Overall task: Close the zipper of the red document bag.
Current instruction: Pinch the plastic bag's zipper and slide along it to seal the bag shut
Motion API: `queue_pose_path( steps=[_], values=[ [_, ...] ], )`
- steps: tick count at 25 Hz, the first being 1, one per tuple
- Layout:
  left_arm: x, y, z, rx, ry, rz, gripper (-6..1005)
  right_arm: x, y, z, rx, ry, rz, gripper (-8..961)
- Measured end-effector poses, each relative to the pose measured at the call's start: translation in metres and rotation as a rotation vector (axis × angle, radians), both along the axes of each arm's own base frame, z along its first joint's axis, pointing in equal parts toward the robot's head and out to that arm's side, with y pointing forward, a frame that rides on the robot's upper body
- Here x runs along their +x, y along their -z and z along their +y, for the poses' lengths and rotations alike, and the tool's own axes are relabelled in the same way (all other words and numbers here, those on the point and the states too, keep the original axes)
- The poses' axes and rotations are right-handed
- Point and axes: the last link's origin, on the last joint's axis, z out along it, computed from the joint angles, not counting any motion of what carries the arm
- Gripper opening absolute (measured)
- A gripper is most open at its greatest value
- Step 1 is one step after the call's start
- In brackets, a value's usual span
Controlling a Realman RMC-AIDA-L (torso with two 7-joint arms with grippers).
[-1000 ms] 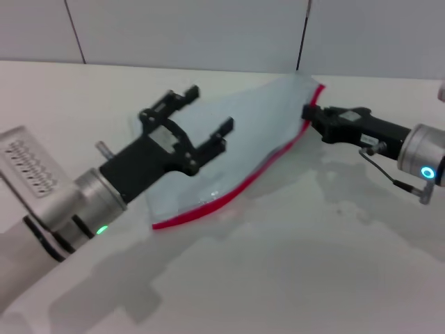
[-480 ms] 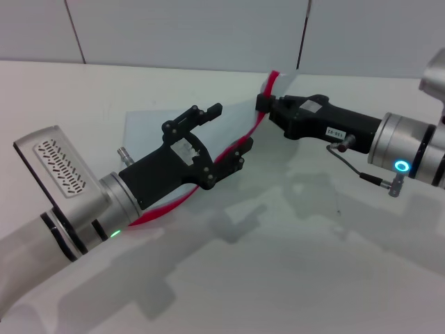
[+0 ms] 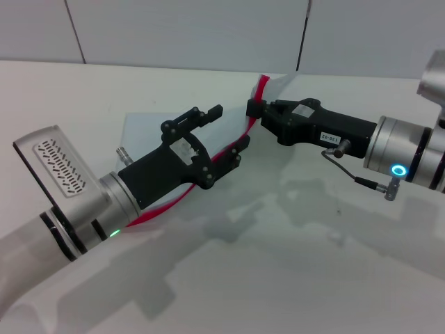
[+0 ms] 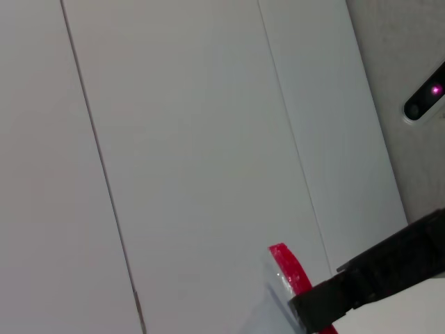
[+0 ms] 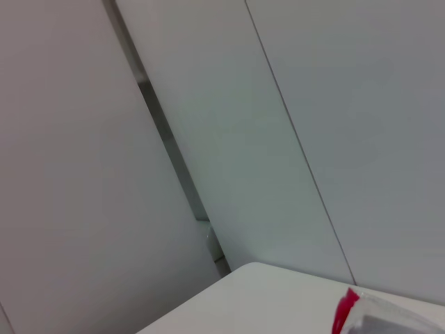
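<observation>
I should pinch the red piece of the zipper with my left gripper beside the zipper's raised end, because my right gripper pinches only that end. My right gripper will pull the bag through after that.
The red document bag lies on the white table, a pale translucent pouch, largely covered by my left arm. Its zipper, a bright red strip, runs from beside my left wrist up to a raised end. My right gripper is shut on the zipper just below that raised end and holds the edge off the table. My left gripper hovers open over the bag, with the red strip passing under its lower finger. The left wrist view shows the raised red end and the right gripper. The right wrist view shows the red tip and some of the clear pouch.
The white table spreads in front of both arms. A tiled grey wall stands right behind the bag. Nothing else is on the table.
My right gripper has drawn the red edge leftward and upward, folding the bag. My left gripper came in over the bag a second ago and has barely moved since.
</observation>
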Motion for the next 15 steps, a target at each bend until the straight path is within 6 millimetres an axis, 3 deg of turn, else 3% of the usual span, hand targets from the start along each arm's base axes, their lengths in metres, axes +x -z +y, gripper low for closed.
queue_pose_path(
  steps=[7, 9, 15],
  values=[
    [-0.0006, 0.0000, 0.0002, 0.000, 0.001, 0.006, 561, -0.0004, 0.0001, -0.0005, -0.003, 0.000, 0.004, 37],
    [-0.0014, 0.0007, 0.0003, -0.003, -0.003, 0.012, 327, -0.0005, 0.0000, -0.0007, -0.004, -0.001, 0.005, 39],
    [-0.0026, 0.0031, 0.0008, -0.013, -0.009, 0.029, 305, -0.0017, 0.0000, -0.0017, -0.008, -0.007, 0.012, 45]
  ],
)
